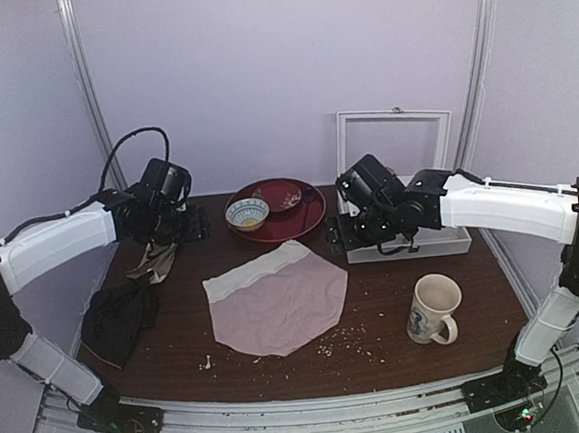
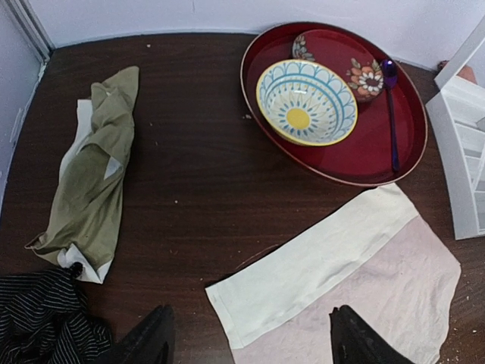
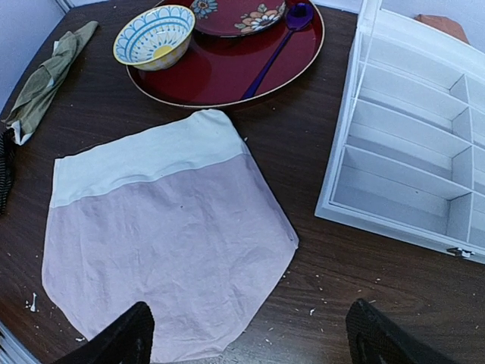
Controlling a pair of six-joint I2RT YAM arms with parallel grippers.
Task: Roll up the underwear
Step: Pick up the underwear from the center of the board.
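Observation:
The underwear is lying thin and flat (image 1: 279,310), so its whitish waistband (image 1: 257,269) will turn over and the other end will stay down when the robot lifts a corner.
The pale pink underwear (image 1: 281,302) lies flat and unrolled in the middle of the table, its whitish waistband (image 1: 254,271) along the far edge. It also shows in the left wrist view (image 2: 356,280) and the right wrist view (image 3: 163,243). My left gripper (image 1: 165,226) hovers at the far left, above the table behind the underwear's left corner, open and empty (image 2: 246,337). My right gripper (image 1: 356,229) hovers at the far right of the underwear, open and empty (image 3: 246,337).
A red tray (image 1: 305,220) with a patterned bowl (image 1: 246,214) and purple spoon stands behind the underwear. A white compartment box (image 1: 452,239) is at the right, a mug (image 1: 434,308) at front right. A beige-olive cloth (image 1: 156,262) and black cloth (image 1: 120,318) lie left. Crumbs dot the front.

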